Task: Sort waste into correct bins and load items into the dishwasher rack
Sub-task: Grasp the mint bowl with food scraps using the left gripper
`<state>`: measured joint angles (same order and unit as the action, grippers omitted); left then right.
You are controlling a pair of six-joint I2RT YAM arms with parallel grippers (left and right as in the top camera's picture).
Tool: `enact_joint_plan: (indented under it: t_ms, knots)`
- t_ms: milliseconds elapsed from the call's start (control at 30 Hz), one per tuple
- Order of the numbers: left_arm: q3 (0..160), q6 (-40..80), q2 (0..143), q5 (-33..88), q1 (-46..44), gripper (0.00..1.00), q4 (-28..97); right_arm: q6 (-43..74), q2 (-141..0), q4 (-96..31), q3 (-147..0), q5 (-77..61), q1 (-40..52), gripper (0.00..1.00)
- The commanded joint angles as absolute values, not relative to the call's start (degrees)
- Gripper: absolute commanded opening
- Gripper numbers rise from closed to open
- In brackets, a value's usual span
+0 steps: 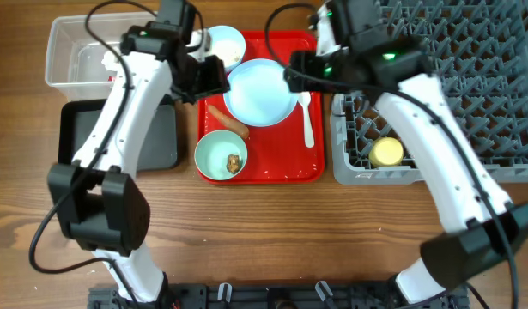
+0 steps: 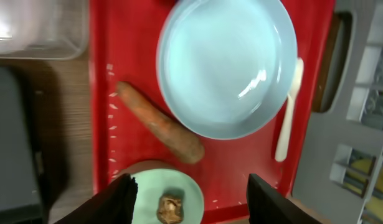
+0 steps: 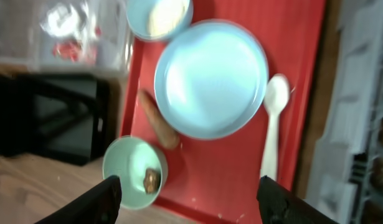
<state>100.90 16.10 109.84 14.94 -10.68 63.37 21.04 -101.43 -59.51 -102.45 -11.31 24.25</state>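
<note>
The green bowl has a food scrap (image 1: pixel 233 163) in it, so next my right gripper moves back toward the rack while my left gripper empties the bowl into the black bin (image 1: pixel 158 139).
A red tray (image 1: pixel 272 163) holds a light blue plate (image 1: pixel 260 92), an orange-brown sausage (image 1: pixel 227 118), a green bowl (image 1: pixel 214 154) with a brown food scrap (image 1: pixel 234 161), a white spoon (image 1: pixel 308 120) and a small blue bowl (image 1: pixel 225 45). My left gripper (image 1: pixel 210 77) is open and empty above the plate's left edge. In the left wrist view its fingers (image 2: pixel 191 202) frame the green bowl (image 2: pixel 147 186), with the sausage (image 2: pixel 160 124) and plate (image 2: pixel 225 65) beyond. My right gripper (image 1: pixel 300 72) is open and empty above the plate's right edge; its view shows the plate (image 3: pixel 210 78) and spoon (image 3: pixel 272 130) beyond the fingers (image 3: pixel 194 199).
A clear bin (image 1: pixel 62 53) with scraps stands at the back left, with a black bin (image 1: pixel 160 142) in front of it. The grey dishwasher rack (image 1: pixel 470 86) fills the right side and holds a yellow cup (image 1: pixel 386 152).
</note>
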Motion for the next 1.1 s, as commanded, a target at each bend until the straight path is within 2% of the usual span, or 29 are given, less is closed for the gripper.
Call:
enact_joint_plan:
  t_ms: [0,367,567,700,1000,1067]
  knots:
    - [101.6,18.5,106.7,13.0,-8.3,0.56,63.9,22.7,-105.8,-60.5,-101.7,-10.6,27.2,0.71]
    - [101.6,18.5,104.7,12.1,-7.7,0.50,66.5,24.6,-111.6,-60.2,-101.7,-10.3,31.8,0.71]
    - [100.1,18.6,104.7,11.7,-13.9,0.45,73.5,25.3,-111.6,-58.3,-101.7,-10.4,28.2,0.71]
    - [96.8,22.7,104.7,8.6,-19.3,0.46,73.7,25.2,-111.5,-58.1,-101.7,-10.4,24.9,0.70]
    - [84.1,24.9,104.8,4.4,-29.8,0.47,61.8,21.4,-111.5,-59.5,-101.7,-13.9,16.4,0.72]
    - [81.6,24.9,104.8,1.9,-30.9,0.51,58.3,20.7,-111.5,-60.1,-101.7,-14.3,15.3,0.72]
